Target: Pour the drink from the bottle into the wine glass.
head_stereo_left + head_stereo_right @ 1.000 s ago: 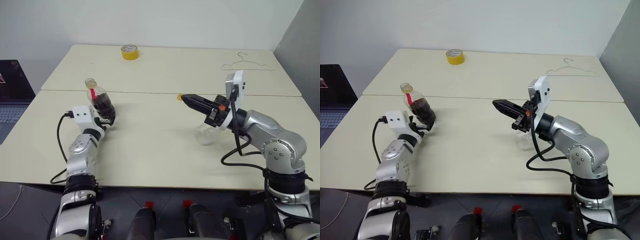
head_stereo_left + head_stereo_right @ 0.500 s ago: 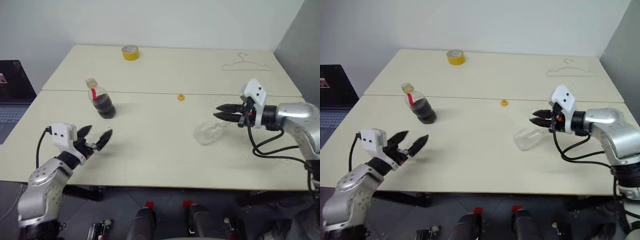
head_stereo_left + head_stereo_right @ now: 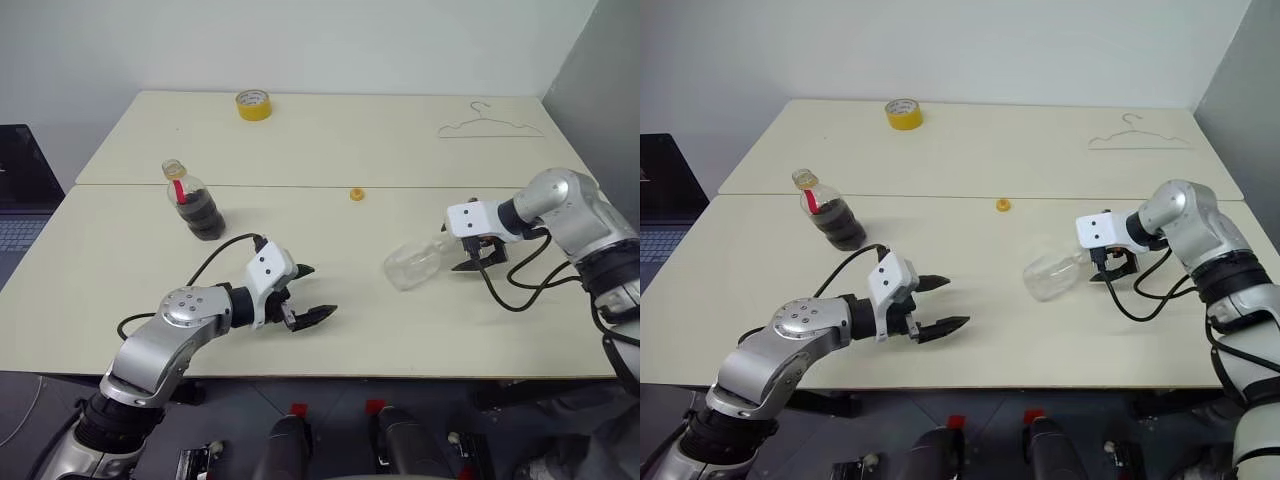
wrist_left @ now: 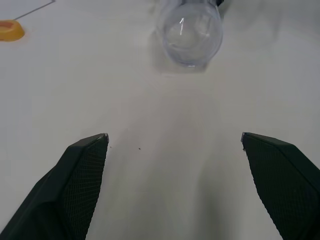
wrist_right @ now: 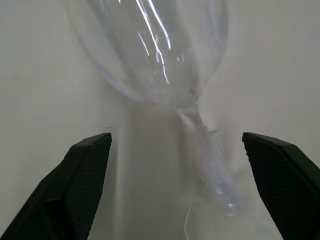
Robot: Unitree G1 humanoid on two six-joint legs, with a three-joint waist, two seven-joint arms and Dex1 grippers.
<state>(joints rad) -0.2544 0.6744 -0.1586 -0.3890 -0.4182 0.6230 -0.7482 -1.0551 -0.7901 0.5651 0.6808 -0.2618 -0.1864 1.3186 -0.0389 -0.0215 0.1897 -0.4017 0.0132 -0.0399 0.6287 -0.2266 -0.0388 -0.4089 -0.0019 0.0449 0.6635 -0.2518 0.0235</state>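
I am going to turn the wine glass [image 3: 411, 265] upright and set it down. It should stand by itself, because its stem ends in a wide round foot [image 5: 227, 215].
The bottle [image 3: 196, 206] stands upright at the table's left, with the dark drink [image 3: 205, 216] in its lower half. The wine glass [image 3: 412, 264] lies on its side right of centre, bowl toward the middle. My right gripper [image 3: 480, 260] points down over its stem [image 5: 205, 150], open, one finger on either side and not touching. My left gripper [image 3: 311, 293] is open and empty low over the table's middle, aimed at the glass bowl [image 4: 189, 32] and well short of it. A small yellow cap [image 3: 356, 193] lies loose on the table.
A yellow tape roll [image 3: 252, 104] sits at the far edge and a wire hanger [image 3: 490, 125] lies at the back right. A laptop [image 3: 15, 195] stands off the table's left side. A seam [image 3: 300, 185] runs between the two tabletops.
My left gripper has come away from the bottle and swung right to the table's middle. My right gripper has opened, tipped downward and moved right over the glass's stem.
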